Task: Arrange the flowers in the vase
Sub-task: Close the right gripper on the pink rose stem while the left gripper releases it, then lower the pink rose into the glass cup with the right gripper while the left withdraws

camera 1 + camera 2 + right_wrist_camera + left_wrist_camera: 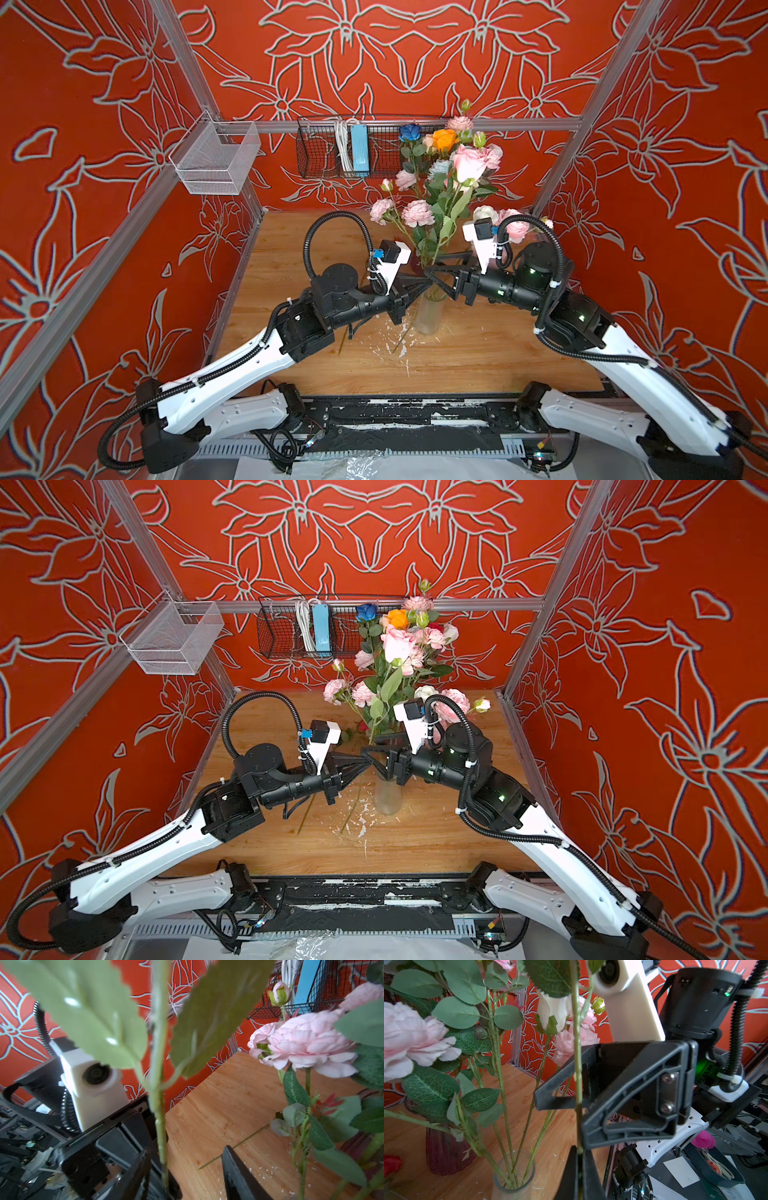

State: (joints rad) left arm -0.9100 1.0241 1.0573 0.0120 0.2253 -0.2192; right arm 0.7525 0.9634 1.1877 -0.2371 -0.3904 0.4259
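My left gripper is holding the pink rose's lower stem (579, 1138), which has to go into the clear vase. So next my right gripper grips the stem higher up (578, 1076) and lowers it in.
A clear glass vase (430, 311) (388, 796) (513, 1174) stands mid-table with several green stems in it. Above it rise the flowers: pale pink blooms (417, 212), a blue rose (410, 132) and an orange rose (444, 139). My left gripper (423, 283) (360, 761) (579, 1154) is shut on one upright green stem (577, 1076) just left of the vase mouth. That stem runs up to a big pink rose (469, 164). My right gripper (436, 270) (374, 755) (186, 1152) is open, its fingers on either side of the same stem (160, 1126), higher up.
A dark red vase (444, 1151) stands behind the clear one. One loose stem (343, 343) (351, 812) and white flecks lie on the wooden table (478, 357). On the left side rail hangs a white mesh basket (216, 160), and on the back rail a black wire basket (316, 153).
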